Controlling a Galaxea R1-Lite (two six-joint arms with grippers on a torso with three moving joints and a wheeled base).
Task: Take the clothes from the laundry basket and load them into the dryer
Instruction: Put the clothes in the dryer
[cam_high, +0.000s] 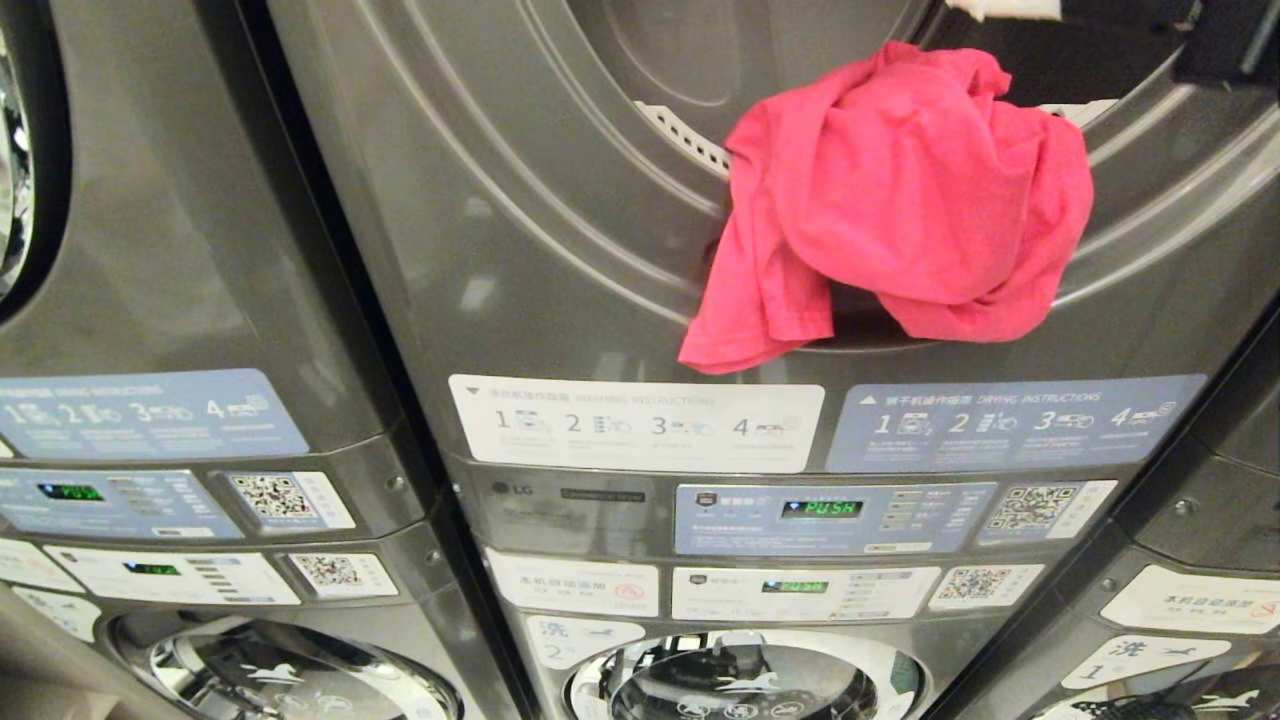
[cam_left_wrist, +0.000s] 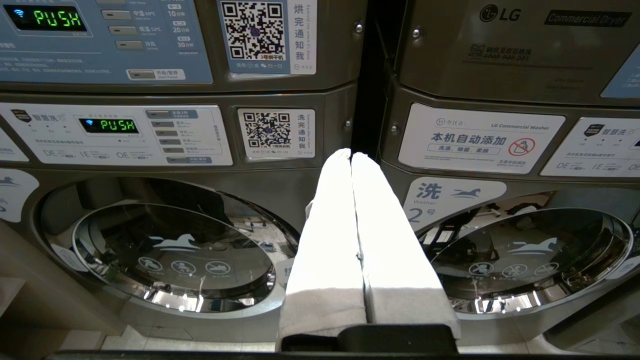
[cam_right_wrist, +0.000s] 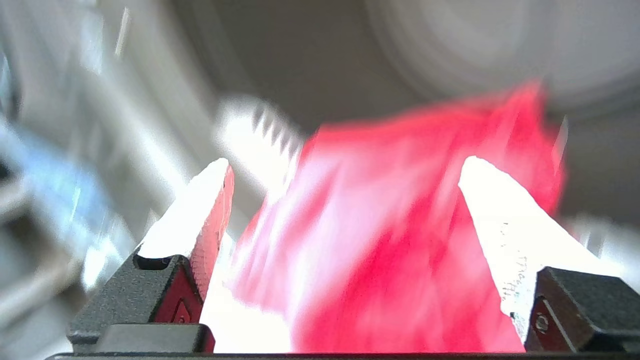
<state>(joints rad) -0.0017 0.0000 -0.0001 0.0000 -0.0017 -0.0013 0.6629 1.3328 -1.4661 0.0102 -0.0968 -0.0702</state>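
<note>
The red garment is hanging over the dryer opening's lower rim. Next, my right gripper reaches down, grabs the garment's bunched front (cam_high: 882, 228) and lifts it inside.
A red garment (cam_high: 900, 200) lies bunched on the lower rim of the dryer (cam_high: 560, 250) opening, with one flap hanging down the front. Only a white fingertip and some black housing of my right gripper (cam_high: 1010, 8) show at the top edge, above the garment and apart from it. In the right wrist view that gripper (cam_right_wrist: 345, 161) is open, its fingers spread wide, and the red garment (cam_right_wrist: 400, 240) lies just beyond them. My left gripper (cam_left_wrist: 351, 154) is shut and empty, parked low facing the washers. The laundry basket is out of view.
Instruction stickers and a control panel (cam_high: 830, 515) reading PUSH sit below the dryer opening. Round glass washer doors (cam_left_wrist: 175, 250) are underneath. A second stacked machine (cam_high: 150, 300) stands to the left, separated by a dark gap.
</note>
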